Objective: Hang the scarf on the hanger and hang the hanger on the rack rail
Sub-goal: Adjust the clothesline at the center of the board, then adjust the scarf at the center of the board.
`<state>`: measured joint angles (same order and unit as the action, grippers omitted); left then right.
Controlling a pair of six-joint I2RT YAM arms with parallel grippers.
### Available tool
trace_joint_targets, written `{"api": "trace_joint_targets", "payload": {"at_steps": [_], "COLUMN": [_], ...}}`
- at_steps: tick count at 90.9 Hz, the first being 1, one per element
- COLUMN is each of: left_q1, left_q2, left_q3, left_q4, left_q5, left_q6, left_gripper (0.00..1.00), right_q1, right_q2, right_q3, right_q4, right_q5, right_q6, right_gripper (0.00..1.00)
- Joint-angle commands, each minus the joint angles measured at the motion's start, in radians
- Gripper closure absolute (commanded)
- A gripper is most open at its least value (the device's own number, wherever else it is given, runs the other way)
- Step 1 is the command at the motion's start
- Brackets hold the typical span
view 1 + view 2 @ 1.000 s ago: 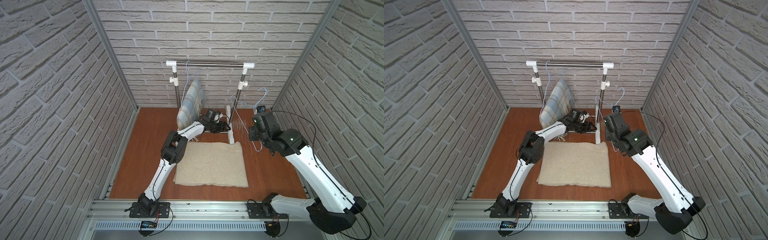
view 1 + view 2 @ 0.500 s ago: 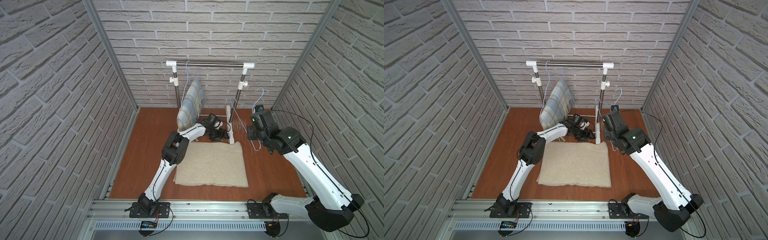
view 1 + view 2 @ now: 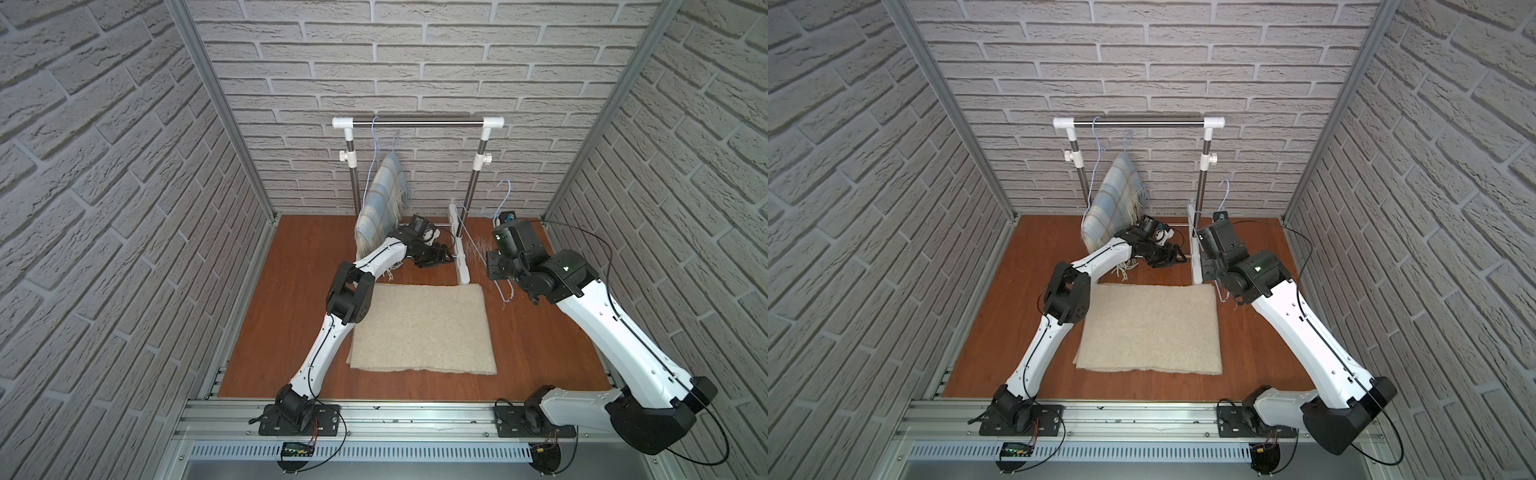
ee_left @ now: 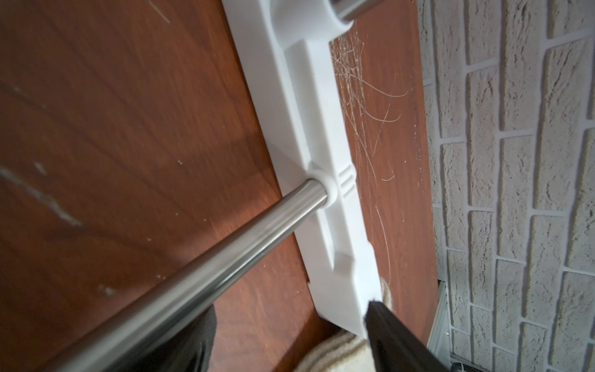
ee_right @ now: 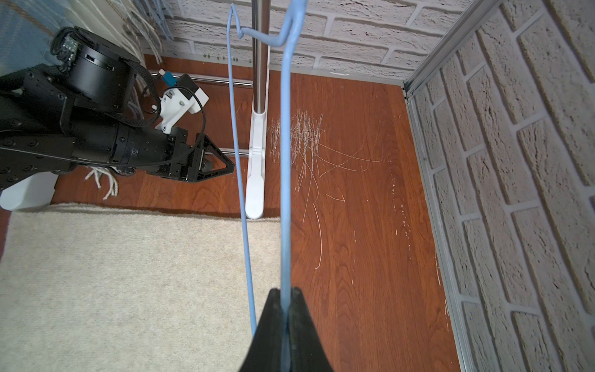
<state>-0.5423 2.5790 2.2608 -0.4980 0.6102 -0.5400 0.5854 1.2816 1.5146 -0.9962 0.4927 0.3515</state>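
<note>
I should keep moving the hanger over with my right gripper until my left gripper closes, and then let go with my right gripper. The blue hanger's neck (image 3: 497, 212) is free for my open left gripper (image 3: 450, 252).
A pale blue plaid scarf (image 3: 380, 203) (image 3: 1113, 203) with cream fringe hangs draped from a blue wire hanger (image 3: 375, 137) hooked on the rack's top bar (image 3: 415, 122). My right gripper (image 5: 283, 291) (image 3: 496, 266) is shut on the wire of a second blue hanger (image 5: 285, 161), held upright just right of the rack's right post, its hook (image 3: 505, 189) free in the air. My left gripper (image 4: 289, 341) (image 3: 442, 255) is open and holds nothing. It sits low by the rack's lower steel bar (image 4: 225, 251), near the white foot (image 4: 325, 193).
A beige mat (image 3: 419, 328) lies on the wooden floor in front of the rack. The rack's right post (image 3: 471, 187) stands between the two grippers. Brick walls close in at the back and both sides. Loose threads (image 5: 299, 138) lie on the floor by the foot.
The right arm has carried the held hanger a little to the left, toward the rack's right post. The left gripper has only shifted slightly by the lower bar.
</note>
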Motion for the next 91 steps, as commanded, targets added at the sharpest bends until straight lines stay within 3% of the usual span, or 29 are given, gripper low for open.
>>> {"api": "trace_joint_targets", "payload": {"at_steps": [1, 21, 39, 65, 91], "left_q1": [0.01, 0.032, 0.019, -0.021, -0.043], "left_q2": [-0.098, -0.432, -0.605, -0.68, -0.742], "left_q3": [-0.125, -0.466, -0.567, -0.651, -0.717], "left_q4": [0.11, 0.291, 0.387, 0.569, 0.594], "left_q5": [-0.03, -0.083, -0.105, -0.135, -0.188], "left_q6": [-0.008, -0.168, -0.314, -0.521, -0.596], "left_gripper": [0.22, 0.24, 0.23, 0.21, 0.19], "right_q1": [0.008, 0.06, 0.141, 0.225, 0.254], "right_q2": [-0.007, -0.035, -0.042, -0.023, -0.015], "right_q3": [-0.03, -0.136, -0.22, -0.268, -0.271], "right_q4": [0.061, 0.155, 0.256, 0.311, 0.32], "right_q5": [-0.01, 0.014, 0.077, 0.118, 0.144], "right_q6": [0.0, -0.033, -0.093, -0.114, -0.131], "right_gripper": [0.97, 0.97, 0.97, 0.97, 0.97]}}
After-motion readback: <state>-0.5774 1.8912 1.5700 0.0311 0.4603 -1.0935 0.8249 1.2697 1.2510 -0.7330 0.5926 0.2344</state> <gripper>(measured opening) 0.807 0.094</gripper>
